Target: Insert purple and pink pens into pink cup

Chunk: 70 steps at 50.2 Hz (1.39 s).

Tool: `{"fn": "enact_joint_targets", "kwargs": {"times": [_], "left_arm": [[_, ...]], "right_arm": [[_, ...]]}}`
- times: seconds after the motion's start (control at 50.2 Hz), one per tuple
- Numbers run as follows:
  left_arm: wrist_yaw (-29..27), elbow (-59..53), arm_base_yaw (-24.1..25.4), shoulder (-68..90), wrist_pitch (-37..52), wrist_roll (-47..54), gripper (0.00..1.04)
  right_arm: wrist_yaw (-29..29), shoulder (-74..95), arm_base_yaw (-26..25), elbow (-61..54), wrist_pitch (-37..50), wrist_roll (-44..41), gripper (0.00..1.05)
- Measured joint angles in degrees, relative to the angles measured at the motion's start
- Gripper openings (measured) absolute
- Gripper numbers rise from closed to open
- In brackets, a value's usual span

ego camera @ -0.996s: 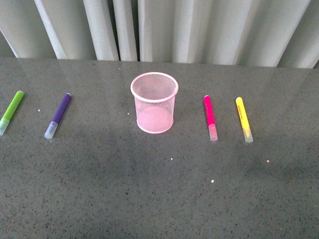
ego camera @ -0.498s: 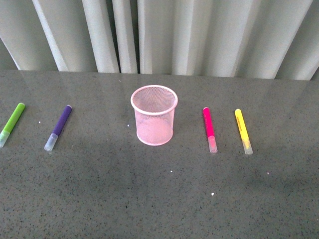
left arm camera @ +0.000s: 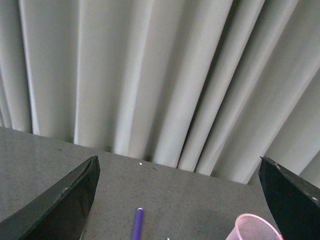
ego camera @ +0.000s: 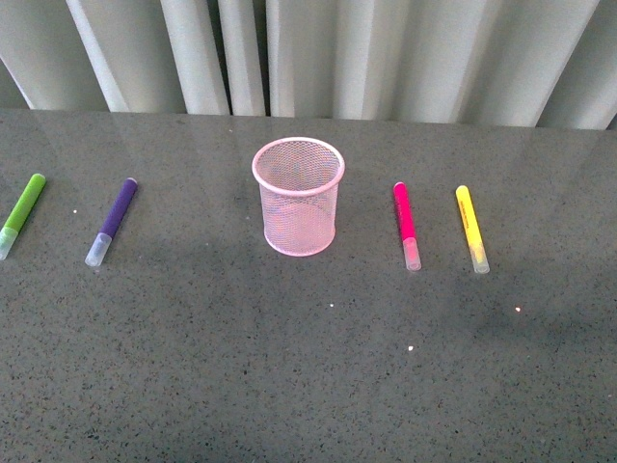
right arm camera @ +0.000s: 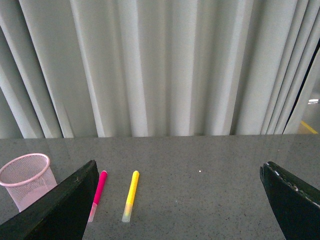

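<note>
The thin purple pen (ego camera: 113,221) will lean on the cup's rim when I put it in, because the pink cup's opening (ego camera: 299,166) is much wider than the pen.
The pink cup (ego camera: 299,214) stands upright and empty in the middle of the grey table. The purple pen (ego camera: 113,220) lies flat to its left and the pink pen (ego camera: 406,224) lies flat to its right, both with clear caps toward me. Neither arm shows in the front view. In the left wrist view my left gripper (left arm camera: 177,202) hangs open above the table, with the purple pen (left arm camera: 138,225) and the cup's rim (left arm camera: 254,222) between its fingers' lines. My right gripper (right arm camera: 177,200) is also open. The pink pen (right arm camera: 98,189) lies by one of its fingers (right arm camera: 55,207), next to the cup (right arm camera: 27,181).
A lime-green marker (ego camera: 21,213) lies at the far left and a yellow marker (ego camera: 471,228) lies right of the pink pen; the yellow marker (right arm camera: 130,194) also shows in the right wrist view. Pleated white curtains (ego camera: 386,58) close off the table's far edge.
The front view's framing dipped half a second ago and has come back up. The pens, markers and cup keep their places on the table.
</note>
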Motion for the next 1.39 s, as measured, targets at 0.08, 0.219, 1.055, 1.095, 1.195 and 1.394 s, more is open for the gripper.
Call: {"fn": "enact_joint_targets", "kwargs": {"times": [0.08, 0.219, 1.055, 1.095, 1.195, 1.394], "left_arm": [[2.2, 4.8, -0.7, 9.9, 1.5, 0.3, 0.98], [3.3, 13.1, -2.0, 20.8, -1.9, 2.2, 0.98], [6.2, 53.5, 3.0, 68.0, -31.6, 18.5, 0.98], [6.7, 53.6, 3.1, 68.7, -31.7, 18.5, 0.98], [7.3, 53.6, 3.1, 70.2, -31.8, 18.8, 0.98], [8.7, 53.7, 2.5, 73.3, -31.9, 20.1, 0.98]], "right_arm": [[0.0, 0.0, 0.0, 0.0, 0.0, 0.0, 0.98], [0.0, 0.0, 0.0, 0.0, 0.0, 0.0, 0.98], [0.0, 0.0, 0.0, 0.0, 0.0, 0.0, 0.98], [0.0, 0.0, 0.0, 0.0, 0.0, 0.0, 0.98], [0.0, 0.0, 0.0, 0.0, 0.0, 0.0, 0.98], [0.0, 0.0, 0.0, 0.0, 0.0, 0.0, 0.98]]}}
